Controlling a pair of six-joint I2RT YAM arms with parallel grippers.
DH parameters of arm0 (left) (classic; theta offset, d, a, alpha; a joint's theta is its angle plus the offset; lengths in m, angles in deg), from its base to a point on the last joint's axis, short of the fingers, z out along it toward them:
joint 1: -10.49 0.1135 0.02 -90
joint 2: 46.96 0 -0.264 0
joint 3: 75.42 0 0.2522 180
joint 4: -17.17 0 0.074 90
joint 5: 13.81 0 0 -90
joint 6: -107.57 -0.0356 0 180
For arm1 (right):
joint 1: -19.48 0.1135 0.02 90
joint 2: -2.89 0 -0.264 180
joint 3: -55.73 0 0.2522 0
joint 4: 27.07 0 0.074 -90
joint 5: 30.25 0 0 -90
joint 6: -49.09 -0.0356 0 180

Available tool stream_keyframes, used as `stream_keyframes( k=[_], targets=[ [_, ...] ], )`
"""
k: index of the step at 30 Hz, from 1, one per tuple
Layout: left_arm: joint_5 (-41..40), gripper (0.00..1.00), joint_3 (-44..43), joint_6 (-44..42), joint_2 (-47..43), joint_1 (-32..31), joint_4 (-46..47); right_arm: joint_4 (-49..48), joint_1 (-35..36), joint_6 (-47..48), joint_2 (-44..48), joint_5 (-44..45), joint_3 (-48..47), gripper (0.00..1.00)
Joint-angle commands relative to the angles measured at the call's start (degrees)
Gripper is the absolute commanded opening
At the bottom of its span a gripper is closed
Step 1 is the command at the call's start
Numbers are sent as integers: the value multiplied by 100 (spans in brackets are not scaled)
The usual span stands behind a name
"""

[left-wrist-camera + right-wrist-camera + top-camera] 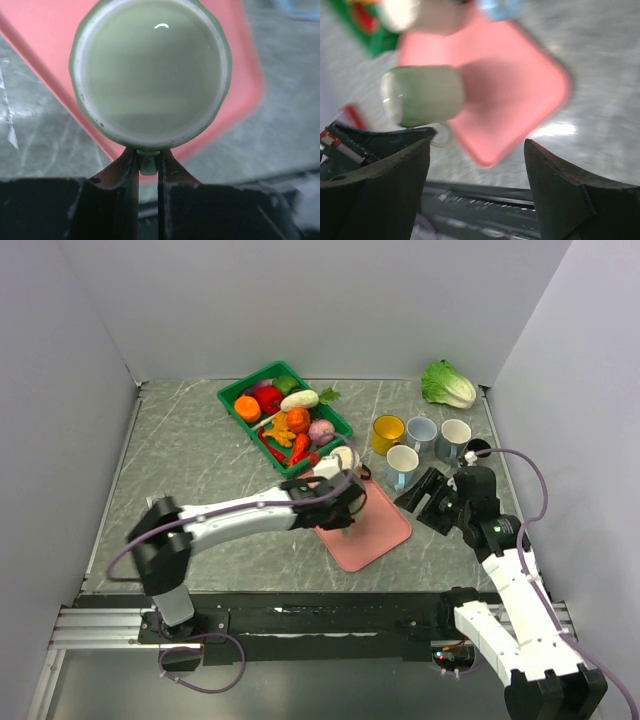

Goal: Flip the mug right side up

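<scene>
I keep my open right gripper moving toward the mug's free handle loop (448, 134) and close there, since the pale green mug's handle (443, 135) extends past my left fingers.
A pale green mug (150, 70) is held by its handle (148, 164) in my left gripper (148, 167). The right wrist view shows the mug (422, 95) on its side in the air over the pink cutting board (515, 90), handle pointing down. In the top view my left gripper (345, 508) is over the board (375, 530) and hides most of the mug. I cannot tell whether its round end facing the left wrist camera is the mouth or the base. My right gripper (427, 502) (476, 165) is open and empty, right of the board.
Behind the board stand a yellow mug (387, 432), a blue mug (421, 430), a white mug (455, 437) and a light blue mug (402, 464), all upright. A green basket (238, 392) of toy vegetables is at the back. A lettuce (447, 384) lies in the back right corner.
</scene>
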Motion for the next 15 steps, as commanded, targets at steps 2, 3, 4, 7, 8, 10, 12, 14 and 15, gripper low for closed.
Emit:
stream_keyframes(
  k=[2, 3, 4, 7, 8, 10, 12, 14, 15],
  targets=[
    [926, 1, 284, -528, -1427, 341, 1811, -1361, -19, -8, 491, -1750, 87, 84],
    [996, 1, 302, -572, -1689, 385, 1899, -1502, -27, -62, 544, -2091, 87, 84],
    [1171, 1, 311, -677, -1823, 429, 2144, -1834, -27, -123, 623, -2251, 87, 84],
    [1811, 1, 503, -801, -2359, 710, 2959, -2642, -27, -413, 746, -2902, 96, 84],
    [1936, 1, 600, -801, -2499, 859, 3303, -2950, -19, -666, 764, -3095, 114, 84],
    [2418, 1, 854, -714, -2860, 1000, 4188, -3505, -19, -948, 817, -3579, 123, 84],
    [2666, 1, 882, -600, -3018, 1176, 4492, -4121, -10, -1344, 870, -3676, 114, 84],
    [2981, 1, 795, -564, -3063, 1256, 4895, -4507, 8, -1564, 914, -3729, 26, 85],
    [3062, 1, 768, -529, -3089, 1256, 5071, -4622, -1, -1617, 905, -3747, -26, 85]
  ],
)
